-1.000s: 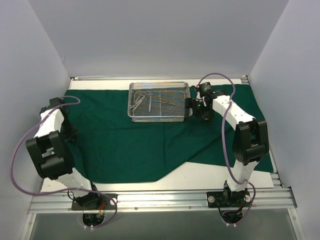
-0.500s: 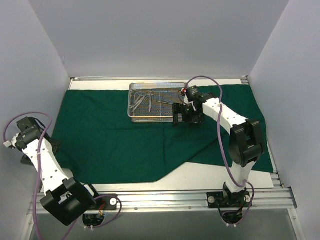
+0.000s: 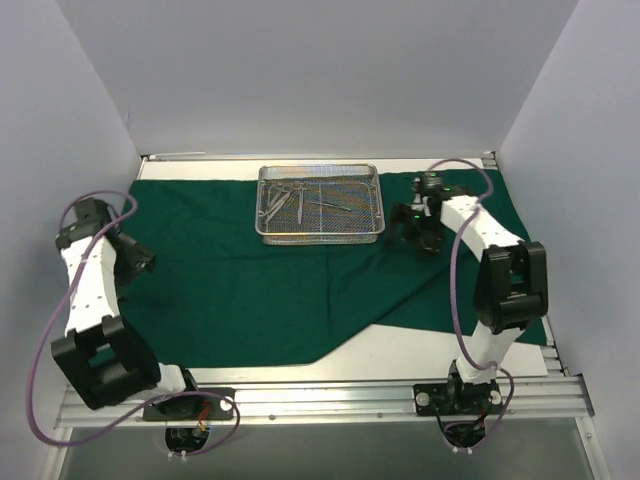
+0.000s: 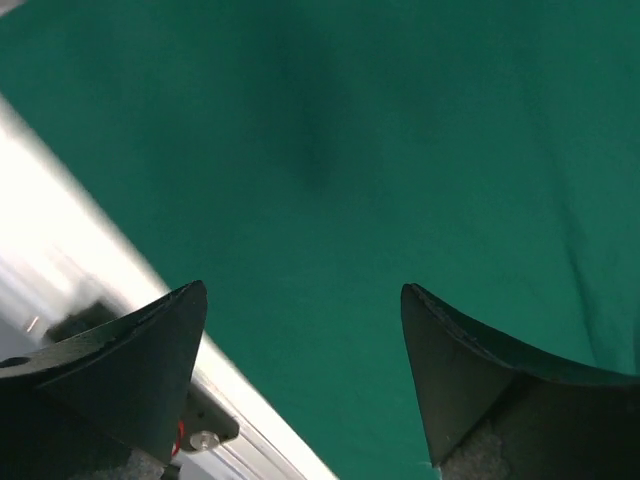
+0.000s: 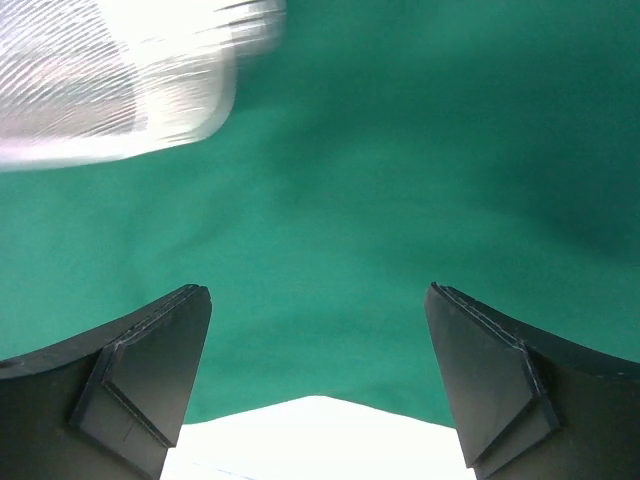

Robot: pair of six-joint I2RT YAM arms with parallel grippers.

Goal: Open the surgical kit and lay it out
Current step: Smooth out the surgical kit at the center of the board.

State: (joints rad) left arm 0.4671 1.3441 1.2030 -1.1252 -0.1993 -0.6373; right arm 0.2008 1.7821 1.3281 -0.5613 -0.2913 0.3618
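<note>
The cloth's near edge slants (image 3: 345,343) and lets white table top show, so the robot's right gripper should first turn back from the tray and pull that edge (image 3: 450,331) straight.
The dark green cloth (image 3: 260,290) lies spread flat over the table. On its far part stands the silver wire-mesh tray (image 3: 318,203), seen blurred in the right wrist view (image 5: 110,80). Small steel scissors (image 3: 283,197) and tweezers (image 3: 331,204) lie inside it. My left gripper (image 3: 138,258) hovers open over the cloth's left edge, its fingers (image 4: 150,370) wide apart above bare cloth (image 4: 380,150), holding nothing. My right gripper (image 3: 412,232) hangs open just right of the tray, over cloth (image 5: 400,180), with nothing between its fingers (image 5: 500,380).
White table top (image 3: 430,345) shows at the near right, where the cloth's edge runs diagonally, and again under the right gripper (image 5: 310,440). A metal rail (image 3: 320,395) runs along the front edge. Grey walls close in both sides and the back.
My left gripper has opened and the left arm has swung back over the cloth's left edge. The right arm reached towards the tray's near right corner, then drew back to the right.
</note>
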